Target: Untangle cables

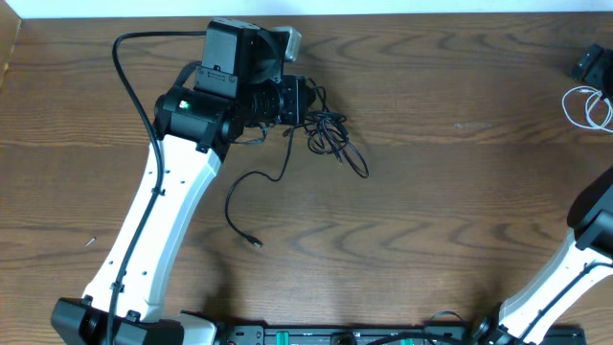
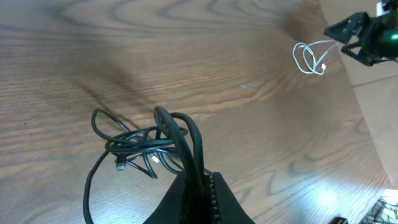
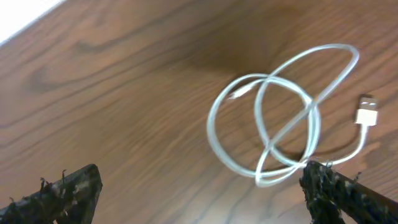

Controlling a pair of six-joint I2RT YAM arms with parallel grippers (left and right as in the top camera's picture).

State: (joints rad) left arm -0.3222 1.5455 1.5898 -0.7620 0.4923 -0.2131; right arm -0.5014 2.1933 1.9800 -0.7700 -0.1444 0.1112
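Note:
The robot's left gripper is holding the black cables (image 1: pixel 326 129) and a loop sticks out clear of the tangle, so the right gripper should keep going to that loop (image 1: pixel 359 165) and close there.
A tangle of thin black cables (image 1: pixel 328 134) lies on the wooden table just right of my left gripper (image 1: pixel 299 101). One strand trails down to a small plug (image 1: pixel 255 243). In the left wrist view the left gripper (image 2: pixel 202 186) is shut on a loop of the black cables (image 2: pixel 146 143). A white cable (image 1: pixel 586 105) lies coiled at the far right edge, seen close in the right wrist view (image 3: pixel 273 118) with its white plug (image 3: pixel 367 115). My right gripper (image 3: pixel 199 186) is open above the white coil.
The wooden table (image 1: pixel 450 192) stretches between the two arms. The white back wall edge runs along the top. The left arm's thick black wire (image 1: pixel 134 86) loops at the upper left. The table's right edge shows in the left wrist view (image 2: pixel 367 118).

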